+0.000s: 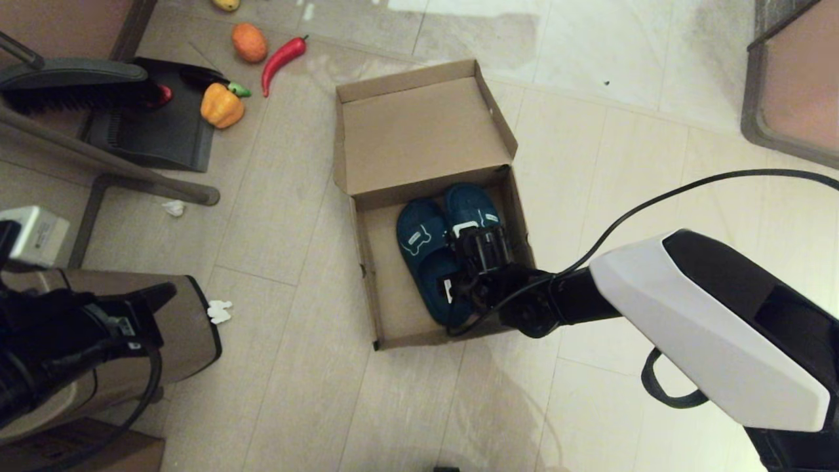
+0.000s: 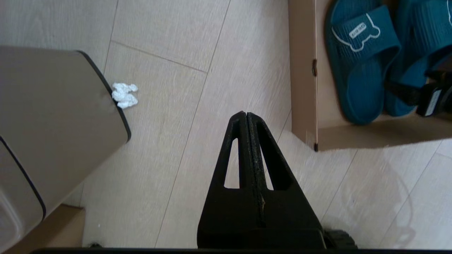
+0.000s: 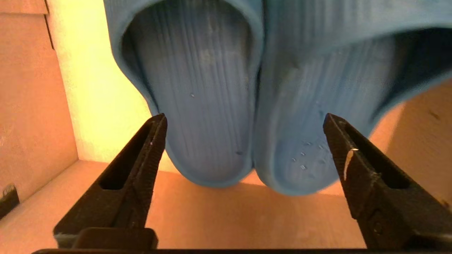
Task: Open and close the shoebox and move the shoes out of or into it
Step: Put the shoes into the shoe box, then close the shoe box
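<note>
I expect the open lid [image 1: 427, 130] to follow along, still open, when I pull the shoebox toward me, because the lid is joined to the shoebox along one fold [image 1: 430, 180].
The shoebox [image 1: 362, 262] stands open on the floor, its lid [image 1: 419, 134] flapped back away from me. Both teal-blue shoes lie side by side inside it, one [image 1: 418, 239] on the left and the other [image 1: 470, 202] on the right. My right gripper [image 3: 243, 118] is down inside the box at the heel ends of the pair. It is open wide, one finger [image 3: 152, 148] outside each heel, holding nothing. My left gripper [image 2: 246, 113] is shut and empty. It hangs over bare floor left of the shoebox wall [image 2: 303, 70], beside the bin.
A tan trash bin [image 1: 177, 328] stands at the left with crumpled white paper [image 1: 219, 311] beside it. A dustpan and brush [image 1: 157, 124], an orange pepper [image 1: 221, 105] and a red chili [image 1: 282, 58] lie at the far left. Furniture [image 1: 793, 85] is far right.
</note>
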{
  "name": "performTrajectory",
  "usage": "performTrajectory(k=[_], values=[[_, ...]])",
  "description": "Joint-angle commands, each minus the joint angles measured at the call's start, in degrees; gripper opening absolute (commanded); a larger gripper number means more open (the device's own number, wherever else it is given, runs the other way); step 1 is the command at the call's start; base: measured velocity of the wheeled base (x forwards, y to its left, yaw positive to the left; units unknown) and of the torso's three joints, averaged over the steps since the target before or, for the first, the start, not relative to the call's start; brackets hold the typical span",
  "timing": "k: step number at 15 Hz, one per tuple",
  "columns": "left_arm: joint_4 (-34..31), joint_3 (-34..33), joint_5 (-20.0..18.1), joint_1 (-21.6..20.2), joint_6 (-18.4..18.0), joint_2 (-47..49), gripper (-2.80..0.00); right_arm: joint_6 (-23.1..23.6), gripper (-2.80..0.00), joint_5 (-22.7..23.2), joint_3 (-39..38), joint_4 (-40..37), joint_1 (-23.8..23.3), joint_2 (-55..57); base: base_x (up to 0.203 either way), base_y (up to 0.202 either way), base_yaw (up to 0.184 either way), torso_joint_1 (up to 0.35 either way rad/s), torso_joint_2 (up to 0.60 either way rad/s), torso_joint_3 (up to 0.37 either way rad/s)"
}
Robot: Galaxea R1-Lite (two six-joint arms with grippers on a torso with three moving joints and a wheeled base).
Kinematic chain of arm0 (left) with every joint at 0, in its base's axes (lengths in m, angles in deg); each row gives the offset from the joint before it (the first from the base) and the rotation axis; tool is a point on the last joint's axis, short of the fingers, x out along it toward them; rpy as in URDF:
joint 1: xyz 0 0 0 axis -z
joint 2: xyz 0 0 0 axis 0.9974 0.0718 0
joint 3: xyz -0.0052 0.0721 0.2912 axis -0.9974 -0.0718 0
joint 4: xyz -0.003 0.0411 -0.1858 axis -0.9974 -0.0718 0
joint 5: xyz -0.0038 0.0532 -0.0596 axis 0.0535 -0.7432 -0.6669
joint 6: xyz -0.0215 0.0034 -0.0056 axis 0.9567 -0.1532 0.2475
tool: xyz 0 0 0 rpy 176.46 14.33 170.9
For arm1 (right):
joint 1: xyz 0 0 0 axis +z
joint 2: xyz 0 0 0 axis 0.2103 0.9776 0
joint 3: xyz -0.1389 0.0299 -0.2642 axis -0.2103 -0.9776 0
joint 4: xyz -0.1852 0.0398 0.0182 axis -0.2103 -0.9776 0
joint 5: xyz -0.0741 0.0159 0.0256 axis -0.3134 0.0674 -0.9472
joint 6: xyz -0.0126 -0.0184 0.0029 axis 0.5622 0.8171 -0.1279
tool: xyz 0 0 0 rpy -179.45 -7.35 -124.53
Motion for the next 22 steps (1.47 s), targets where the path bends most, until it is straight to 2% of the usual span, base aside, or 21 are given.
performTrajectory(k=[1,3,5,8,11,12,14,18,19,21,22], values=[[-0.6,0.1,0.0,0.0,0.0,-0.9,-2.8,-0.1,0.0,-0.1,-1.4,-0.1,0.1,-2.2,0.0,0.0,0.0,0.0,0.0,0.0],[-4.2,0.8,-0.1,0.1,0.1,-1.3,-2.8,-1.1,0.0,0.0,-3.8,-1.1,1.5,-5.3,0.0,0.0,0.0,0.0,0.0,0.0],[-7.4,1.4,-1.0,1.1,0.3,-0.9,-2.8,-4.3,0.0,0.1,-7.1,-3.4,3.7,-9.8,0.0,0.0,0.0,0.0,0.0,0.0],[-7.5,2.6,-1.9,3.5,0.9,2.9,-2.8,-10.5,0.0,0.1,-10.0,-11.0,6.0,-17.7,0.0,0.0,0.0,0.0,0.0,0.0],[-7.1,3.7,-1.9,6.4,2.5,8.0,-2.8,-16.9,0.0,0.2,-10.7,-18.9,5.7,-24.8,0.0,0.0,0.0,0.0,0.0,0.0],[-6.8,4.3,-1.9,6.7,2.8,10.3,-2.8,-18.9,-2.8,0.2,-11.6,-20.1,5.1,-26.7,0.0,0.0,0.0,0.0,0.0,0.0],[-4.8,6.8,-1.8,7.6,4.4,16.1,-2.8,-21.7,-2.8,0.4,-15.1,-21.2,2.5,-30.2,0.0,0.0,0.0,0.0,0.0,0.0],[1.3,17.5,-0.1,8.3,8.3,30.4,-2.8,-22.6,-2.8,5.3,-16.8,-21.5,-9.3,-32.4,0.0,0.0,0.0,0.0,0.0,0.0],[1.9,21.8,0.5,8.5,8.8,33.7,-2.8,-22.7,-2.8,8.1,-16.7,-21.5,-12.8,-32.4,0.0,0.0,0.0,0.0,0.0,0.0],[2.4,29.7,1.4,8.7,9.4,39.3,-2.8,-23.2,-2.8,18.1,-16.5,-22.1,-19.3,-32.1,0.0,0.0,0.0,0.0,0.0,0.0],[2.6,33.0,2.0,8.9,9.5,42.0,-2.8,-25.1,-2.8,21.1,-15.8,-22.4,-21.4,-30.4,0.0,0.0,0.0,0.0,0.0,0.0]])
